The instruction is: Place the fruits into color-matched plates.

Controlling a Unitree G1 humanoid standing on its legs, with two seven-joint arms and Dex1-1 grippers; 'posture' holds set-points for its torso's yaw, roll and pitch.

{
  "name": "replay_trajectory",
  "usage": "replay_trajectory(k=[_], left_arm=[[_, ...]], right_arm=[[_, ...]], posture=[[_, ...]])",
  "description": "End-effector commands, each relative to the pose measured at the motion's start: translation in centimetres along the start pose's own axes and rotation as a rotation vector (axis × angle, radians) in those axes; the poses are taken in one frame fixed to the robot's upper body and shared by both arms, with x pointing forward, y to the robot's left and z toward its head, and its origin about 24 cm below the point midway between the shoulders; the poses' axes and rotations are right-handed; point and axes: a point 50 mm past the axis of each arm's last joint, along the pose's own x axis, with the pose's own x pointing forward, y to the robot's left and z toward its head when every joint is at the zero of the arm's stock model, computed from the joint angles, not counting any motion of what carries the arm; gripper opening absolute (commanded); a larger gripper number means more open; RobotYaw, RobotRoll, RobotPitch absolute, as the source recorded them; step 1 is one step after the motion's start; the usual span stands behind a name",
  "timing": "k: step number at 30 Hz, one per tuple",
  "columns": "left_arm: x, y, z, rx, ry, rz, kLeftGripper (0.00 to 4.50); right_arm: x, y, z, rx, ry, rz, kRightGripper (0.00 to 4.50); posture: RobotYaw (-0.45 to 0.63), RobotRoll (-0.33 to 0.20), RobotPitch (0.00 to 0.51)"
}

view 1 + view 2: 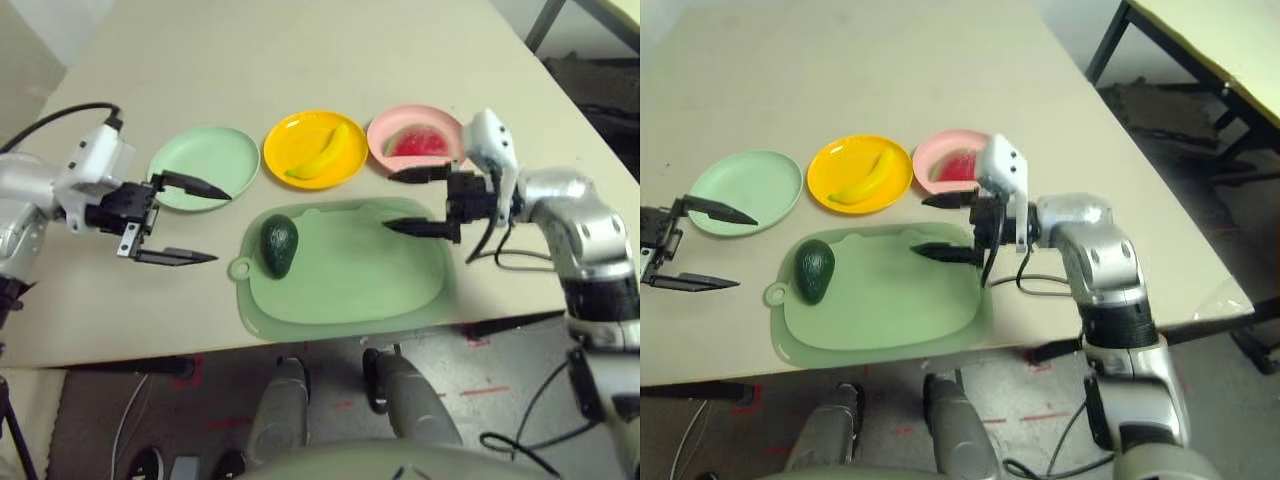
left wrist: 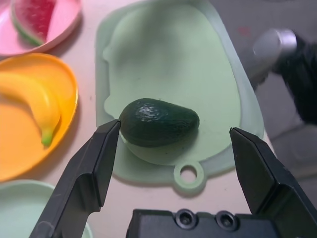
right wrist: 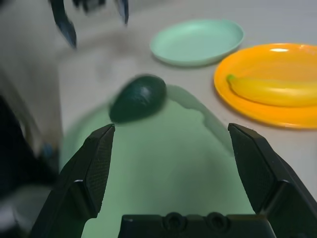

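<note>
My left gripper should keep moving in with open fingers toward the avocado (image 1: pixel 279 247), which lies in front of them clear of the plates, until they are on both sides of the avocado's wide end (image 1: pixel 280 231).
A dark green avocado (image 1: pixel 279 244) lies on the left part of the green cutting board (image 1: pixel 350 280). The yellow banana (image 1: pixel 322 154) rests in the yellow plate (image 1: pixel 283 138). The red watermelon wedge (image 1: pixel 418 142) sits in the pink plate (image 1: pixel 380 128). The mint green plate (image 1: pixel 205 158) holds nothing. My left gripper (image 1: pixel 190 222) is open, left of the board, in front of the mint plate and pointing toward the avocado. My right gripper (image 1: pixel 408 200) is open over the board's far right corner, just in front of the pink plate, with nothing between its fingers.
The three plates stand in a row behind the cutting board. The table's front edge (image 1: pixel 250 352) runs just in front of the board. Beyond the table's far right corner, a dark table leg (image 1: pixel 1110 45) stands on the floor.
</note>
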Motion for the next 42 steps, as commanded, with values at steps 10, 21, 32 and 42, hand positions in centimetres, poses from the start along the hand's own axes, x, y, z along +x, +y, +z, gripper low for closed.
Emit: replay_trajectory(k=[10, 21, 32, 42], left_arm=[[4.0, 3.9, 1.3, 0.688, 0.210, -0.265, 4.50], [6.7, 5.1, 1.4, 0.864, 0.244, -0.448, 4.50], [8.5, 6.2, 1.9, 0.860, 0.219, -0.452, 4.50], [9.4, 6.0, 1.5, 0.815, 0.197, -0.471, 4.50]], right_arm=[[0.6, 2.7, -6.5, -0.257, -0.073, 0.044, 4.48], [-0.2, 2.9, -8.4, -0.271, -0.053, -0.030, 4.48], [-0.3, 3.6, -8.9, -0.274, -0.026, -0.043, 4.48], [-0.3, 3.9, -8.9, -0.277, -0.021, -0.041, 4.48]], posture=[[-0.12, 0.000, 0.190], [-0.19, 0.000, 0.180], [-0.23, 0.000, 0.179], [-0.23, 0.000, 0.184]])
